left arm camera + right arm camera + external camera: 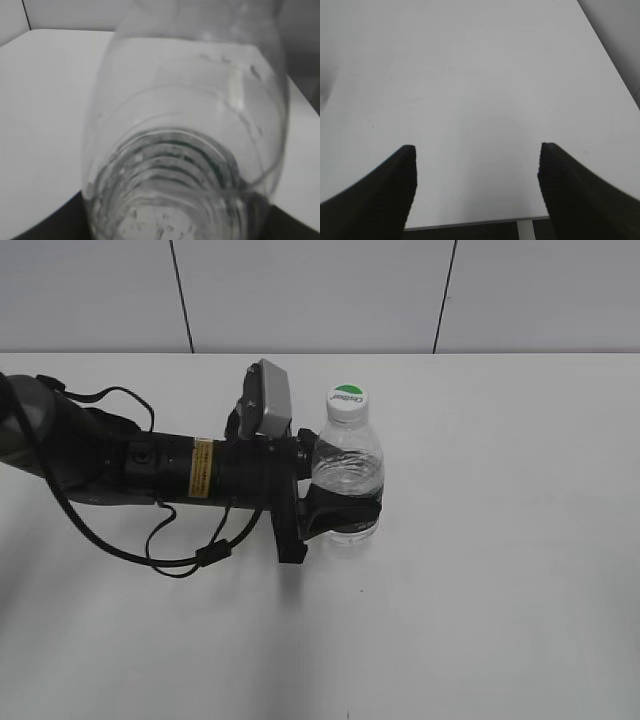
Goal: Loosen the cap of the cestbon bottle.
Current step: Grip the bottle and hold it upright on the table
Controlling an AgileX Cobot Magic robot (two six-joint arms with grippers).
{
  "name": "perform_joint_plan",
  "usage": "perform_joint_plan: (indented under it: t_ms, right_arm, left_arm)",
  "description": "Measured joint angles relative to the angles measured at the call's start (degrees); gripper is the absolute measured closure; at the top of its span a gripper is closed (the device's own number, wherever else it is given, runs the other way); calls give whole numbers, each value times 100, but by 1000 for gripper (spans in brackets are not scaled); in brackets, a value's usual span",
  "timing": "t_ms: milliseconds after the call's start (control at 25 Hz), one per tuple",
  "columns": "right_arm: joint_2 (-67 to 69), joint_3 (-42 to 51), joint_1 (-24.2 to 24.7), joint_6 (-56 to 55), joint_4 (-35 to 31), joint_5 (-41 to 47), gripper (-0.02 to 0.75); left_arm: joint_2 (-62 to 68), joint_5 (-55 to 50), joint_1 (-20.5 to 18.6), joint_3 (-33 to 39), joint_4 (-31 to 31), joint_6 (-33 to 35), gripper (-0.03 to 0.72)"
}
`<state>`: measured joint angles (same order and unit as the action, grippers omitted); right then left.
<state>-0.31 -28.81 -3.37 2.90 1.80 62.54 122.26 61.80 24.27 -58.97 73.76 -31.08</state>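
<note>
My left gripper is holding the cestbon bottle's lower body. So the white cap point(348, 403) will come all the way off and leave the bottle standing when I lift.
The cestbon bottle point(348, 472) stands upright on the white table, clear plastic with ribbed sides. Its white cap point(347, 402) with a green half-circle on top sits on the neck. My left gripper point(345, 514) reaches in from the left and is shut on the bottle's lower body, covering most of the label band. In the left wrist view the bottle point(185, 140) fills the frame, right against the camera. My right gripper point(476, 187) is open and empty over bare table near its front edge. It does not show in the exterior view.
The white table point(500, 570) stretches around the bottle. The left arm's black body and cables point(150, 480) lie across the left half. A grey panelled wall stands behind. The table's front edge point(470, 222) shows in the right wrist view.
</note>
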Motion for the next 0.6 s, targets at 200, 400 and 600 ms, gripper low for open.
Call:
perform_joint_plan:
  t_ms: [200, 400, 600]
  right_arm:
    - [335, -16, 0, 0, 5, 0, 155]
    - [941, -67, 0, 0, 5, -2, 155]
    - [1663, -299, 0, 0, -11, -2, 155]
  left_arm:
    - [68, -110, 98, -258, -245, -6, 318]
    - [359, -152, 98, -285, -311, -19, 318]
    - [564, -187, 98, -287, -323, -23, 318]
